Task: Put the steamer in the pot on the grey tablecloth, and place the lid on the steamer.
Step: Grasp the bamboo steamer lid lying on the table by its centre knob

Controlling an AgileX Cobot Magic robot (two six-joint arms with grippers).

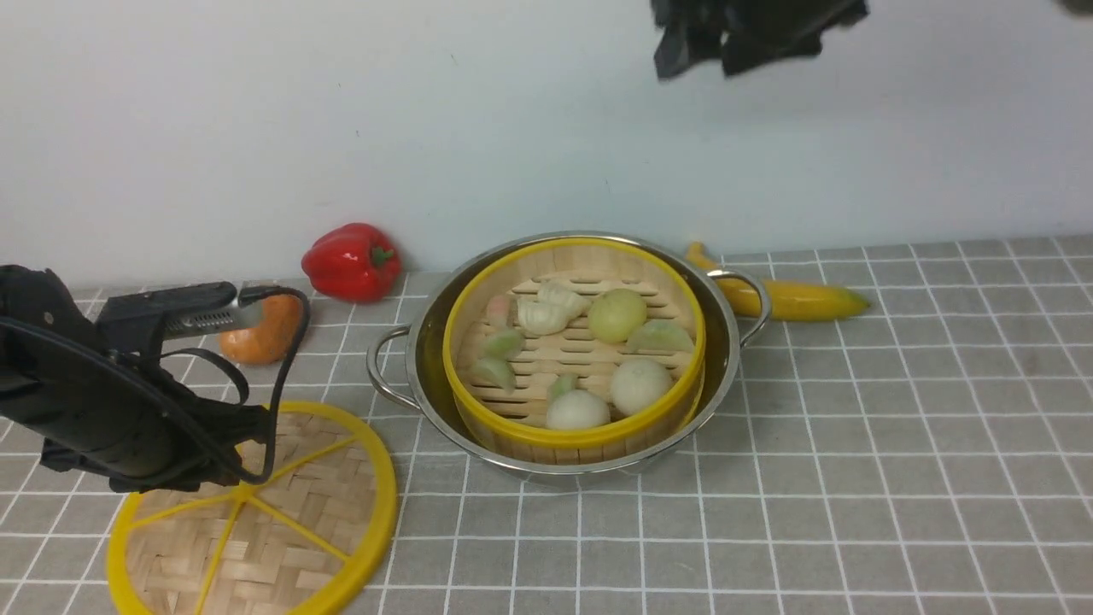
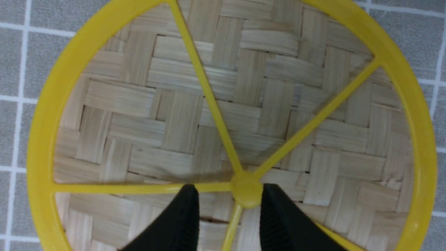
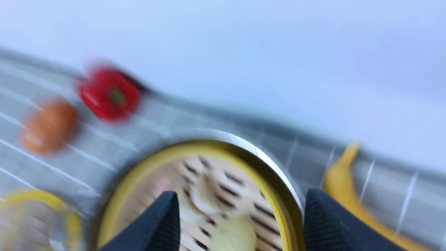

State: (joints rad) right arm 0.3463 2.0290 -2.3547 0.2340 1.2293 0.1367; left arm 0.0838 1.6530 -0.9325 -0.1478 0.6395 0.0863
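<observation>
I am about to grasp the lid [image 1: 251,507] by its knob. Once set on the steamer, it will rest flat over the whole of the steamer's yellow rim [image 1: 579,437], because the buns sit below that rim.
The steamer [image 1: 574,342], a bamboo basket with yellow rims, sits inside the shiny pot [image 1: 733,359] on the grey tablecloth [image 1: 897,444] and holds several dumplings and buns. The lid [image 1: 299,521], a woven disc with yellow spokes, lies flat on the cloth at the front left. My left gripper [image 2: 230,198] is low over the lid [image 2: 244,104]. Its jaws stand apart on either side of the hub [image 2: 247,191] and a spoke. My right gripper [image 3: 240,198] is open and empty, high above the steamer [image 3: 216,188]; the front view shows only its dark underside [image 1: 751,34] at the top edge.
A red bell pepper [image 1: 352,260] and an orange fruit [image 1: 265,329] lie at the back left near the wall. A banana [image 1: 790,295] lies just behind the pot's right handle. The wall stands close behind the pot.
</observation>
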